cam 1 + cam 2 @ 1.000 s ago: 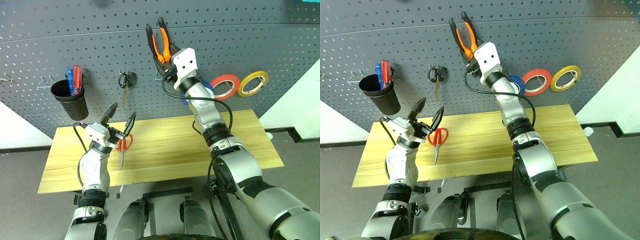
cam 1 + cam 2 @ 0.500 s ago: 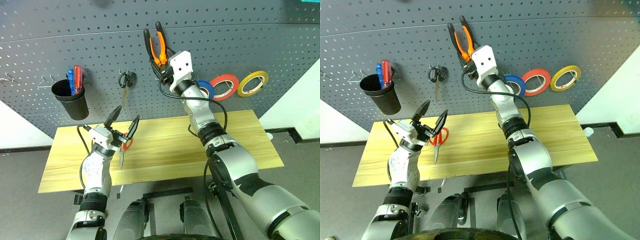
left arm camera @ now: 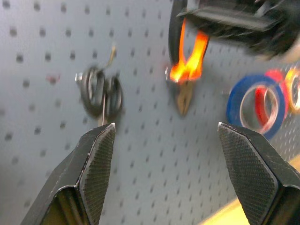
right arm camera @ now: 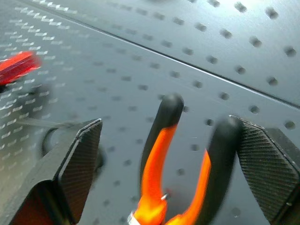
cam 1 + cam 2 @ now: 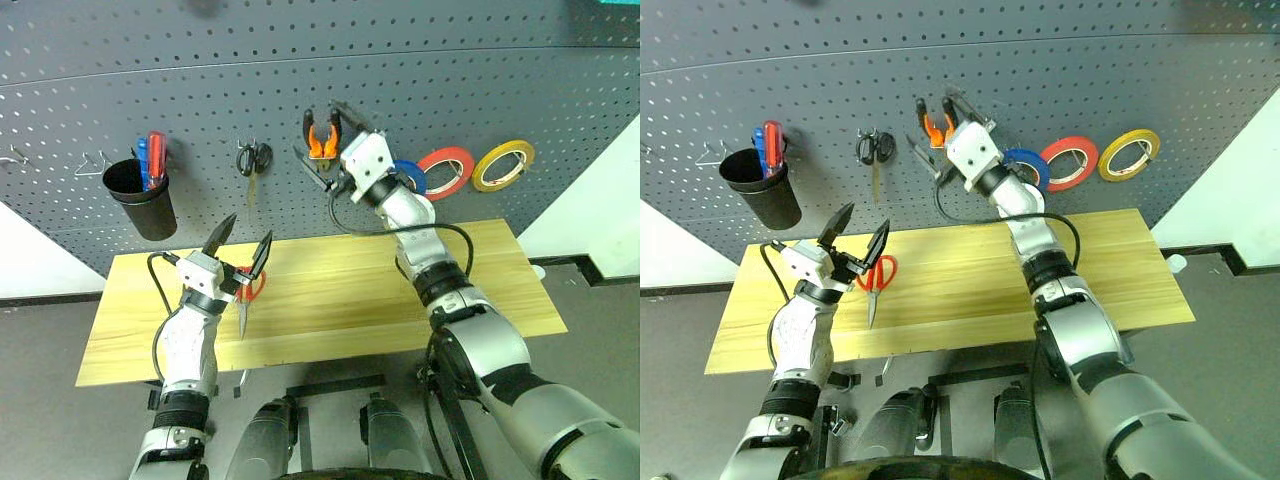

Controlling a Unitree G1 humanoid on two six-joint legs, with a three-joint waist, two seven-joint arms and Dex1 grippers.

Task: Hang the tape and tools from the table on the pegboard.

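Observation:
The red-handled scissors (image 5: 245, 298) will hang at a slant when I hang them by a loop, because the red handle loops (image 5: 257, 286) spread out past the narrow blades.
The pliers (image 5: 320, 143) with orange-and-black handles hang nose down from a hook on the dark grey pegboard (image 5: 480, 80). My right gripper (image 5: 328, 130) is open, one finger on each side of the handles (image 4: 157, 154) and clear of them. The blue tape (image 5: 410, 178) hangs on the pegboard just behind my right wrist. Red-handled scissors (image 5: 250, 290) lie on the wooden table (image 5: 340, 300), partly hidden by my left gripper (image 5: 241, 245). That gripper is open and empty, raised above the scissors and pointing at the board.
Small black-handled scissors (image 5: 253, 160) hang left of the pliers. A black cup (image 5: 141, 198) at the board's left holds red and blue handles. A red tape ring (image 5: 448, 171) and a yellow tape ring (image 5: 505, 165) hang right of the blue tape.
My right gripper brought the pliers down the board, opened and drew back a little. The pliers now hang lower on their own. The left gripper has stayed roughly where it was.

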